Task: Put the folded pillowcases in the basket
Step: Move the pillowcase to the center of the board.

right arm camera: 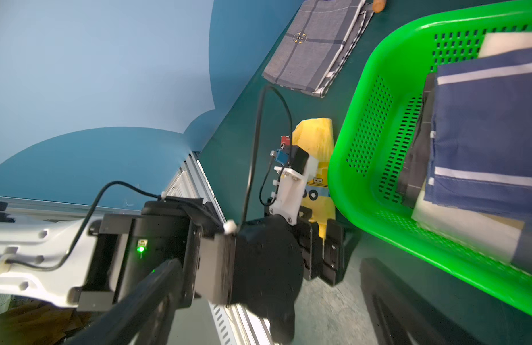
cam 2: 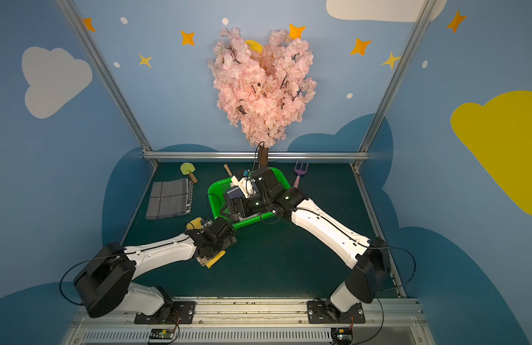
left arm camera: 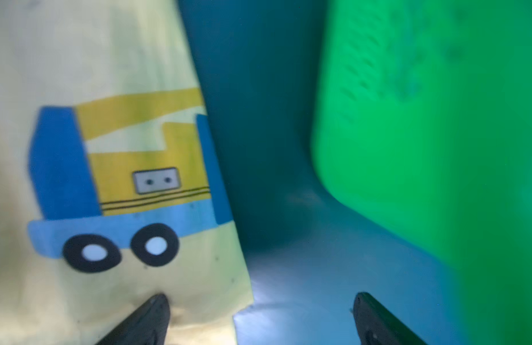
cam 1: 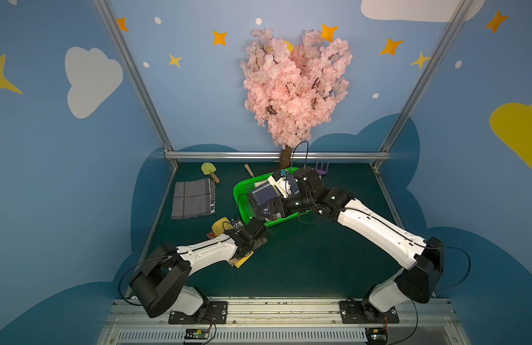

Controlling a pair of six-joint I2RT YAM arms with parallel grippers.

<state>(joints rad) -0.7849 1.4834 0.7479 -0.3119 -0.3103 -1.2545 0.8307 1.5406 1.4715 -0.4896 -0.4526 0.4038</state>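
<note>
I should move my left gripper back to the plain end [cam 1: 221,225], because it is reaching across the pillowcase to its truck end [cam 1: 243,260]. This will leave the truck end for my right gripper.
A folded yellow pillowcase [left arm camera: 109,59] with a truck print lies on the mat beside the green basket [cam 1: 238,191], mostly under my left wrist in both top views [cam 1: 221,225] [cam 2: 196,222]. My left gripper [left arm camera: 260,313] is open and low over the pillowcase's edge, one finger above the cloth and one above bare mat. The basket [right arm camera: 348,134] holds a folded navy striped cloth [right arm camera: 482,134]. Hovering over the basket's near side, my right gripper [cam 1: 258,209] is open and holds nothing. A second folded pillowcase, grey plaid [cam 1: 193,198], lies at the left.
A yellow toy shovel [cam 1: 208,170], a wooden handle [cam 1: 249,171] and a purple toy fork [cam 1: 321,165] lie along the back edge. The pink blossom tree's trunk [cam 1: 285,156] stands behind the basket. Metal frame rails border the mat.
</note>
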